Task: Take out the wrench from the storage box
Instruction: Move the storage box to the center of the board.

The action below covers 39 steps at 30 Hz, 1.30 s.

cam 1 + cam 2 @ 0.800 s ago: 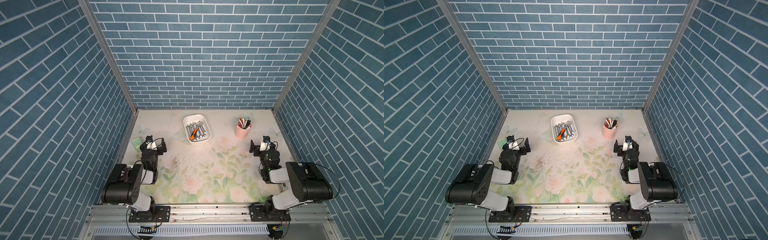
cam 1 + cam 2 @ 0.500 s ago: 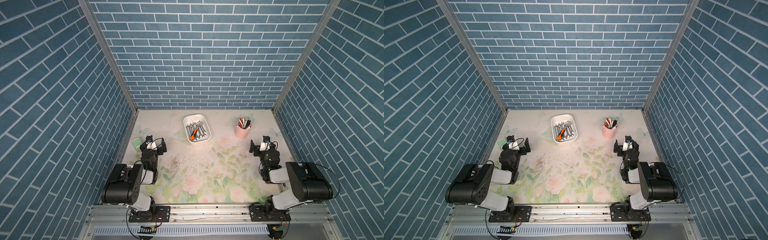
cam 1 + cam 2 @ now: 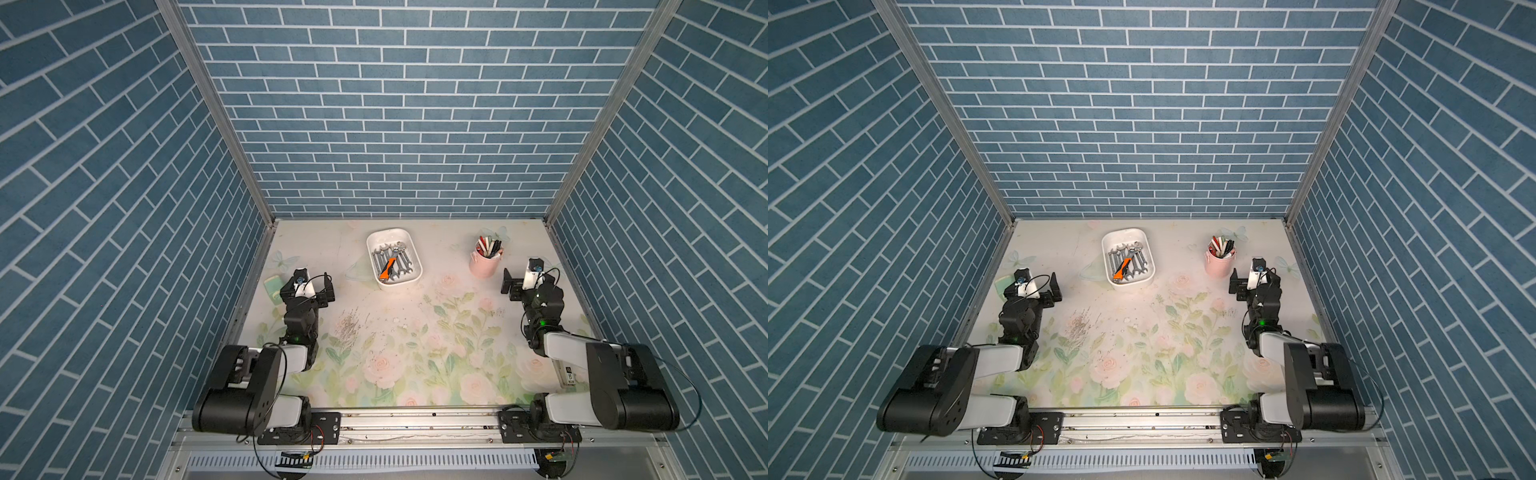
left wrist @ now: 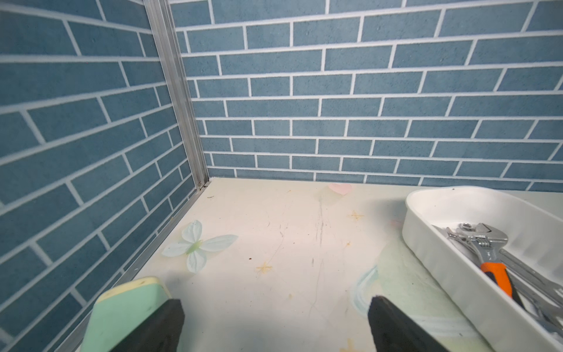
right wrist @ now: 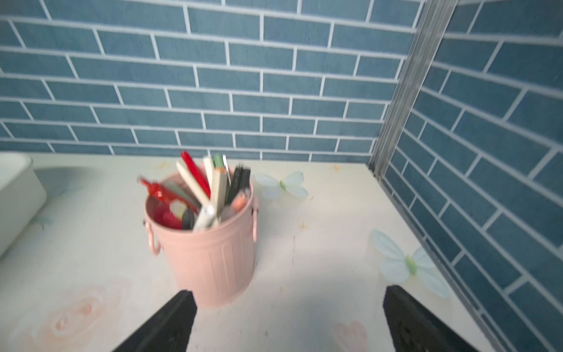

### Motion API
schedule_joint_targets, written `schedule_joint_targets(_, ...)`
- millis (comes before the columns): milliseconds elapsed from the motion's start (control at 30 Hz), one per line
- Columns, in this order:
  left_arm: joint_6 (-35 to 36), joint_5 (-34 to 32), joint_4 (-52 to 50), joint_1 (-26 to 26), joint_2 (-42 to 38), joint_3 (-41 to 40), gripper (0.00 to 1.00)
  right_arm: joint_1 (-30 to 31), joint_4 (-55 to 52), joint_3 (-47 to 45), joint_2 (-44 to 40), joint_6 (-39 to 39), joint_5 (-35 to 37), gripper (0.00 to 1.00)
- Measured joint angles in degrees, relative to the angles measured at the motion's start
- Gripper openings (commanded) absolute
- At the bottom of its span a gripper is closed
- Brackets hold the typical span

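My gripper should pull the white storage box closer before my left gripper takes the orange-handled wrench, because the box stands far back near the brick wall.
The white storage box stands at the back middle of the floral table in both top views, with its rim unobstructed. Inside lie several silver wrenches and an adjustable wrench with an orange handle, which the left wrist view shows close up. My left gripper hovers low to the left of the box, open and empty. My right gripper sits at the far right, also open and empty. Neither touches the box.
A pink cup of pens stands just ahead of the right gripper. A pale green block lies by the left wall, beside one left finger. Blue brick walls close in three sides.
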Motion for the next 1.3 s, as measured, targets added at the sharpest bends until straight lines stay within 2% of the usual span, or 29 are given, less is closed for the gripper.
schedule_joint_targets(100,-1.86,-1.81,-10.62,-3.41,-3.41,8.55,1.00,-0.04,-10.78,7.78,-4.81,5.18,-0.31,1.00)
schedule_joint_targets(233,-12.46,-2.95,-27.52,-4.90,-2.95,24.74,1.00,-0.04,-25.64,19.58,-5.64,13.88,-4.02,1.00)
schedule_joint_targets(367,-22.99,0.22,-44.65,-4.70,6.86,43.87,1.00,1.57,-34.88,24.72,-3.93,20.22,-8.76,1.00)
schedule_joint_targets(467,-27.36,5.03,-52.13,-4.94,15.10,51.06,1.00,6.56,-41.13,27.71,0.33,22.99,-9.29,1.00)
schedule_joint_targets(567,-30.14,8.07,-59.69,-5.97,23.45,54.73,0.95,13.07,-45.16,30.45,5.92,24.96,-9.44,1.00)
schedule_joint_targets(700,-31.74,9.31,-68.26,-8.52,32.57,59.49,0.78,19.37,-48.13,33.11,11.61,26.75,-9.70,1.00)
schedule_joint_targets(800,-32.44,9.20,-73.20,-10.86,37.73,63.82,0.68,21.81,-49.20,34.91,14.58,27.76,-9.66,0.99)
schedule_joint_targets(967,-33.18,8.68,-76.08,-13.07,40.35,66.10,0.32,24.02,-50.27,37.09,17.33,29.14,-9.53,0.98)
schedule_joint_targets(1067,-33.31,8.61,-76.46,-13.35,40.39,66.14,0.15,24.79,-50.80,37.90,17.88,29.83,-9.25,0.97)
schedule_joint_targets(1133,-33.29,8.22,-76.65,-13.68,40.39,66.42,0.10,25.16,-51.28,38.45,18.14,29.92,-9.20,0.97)
schedule_joint_targets(1300,-33.97,6.56,-76.76,-14.51,40.17,66.20,0.08,25.77,-52.06,39.50,18.53,30.45,-9.20,0.97)
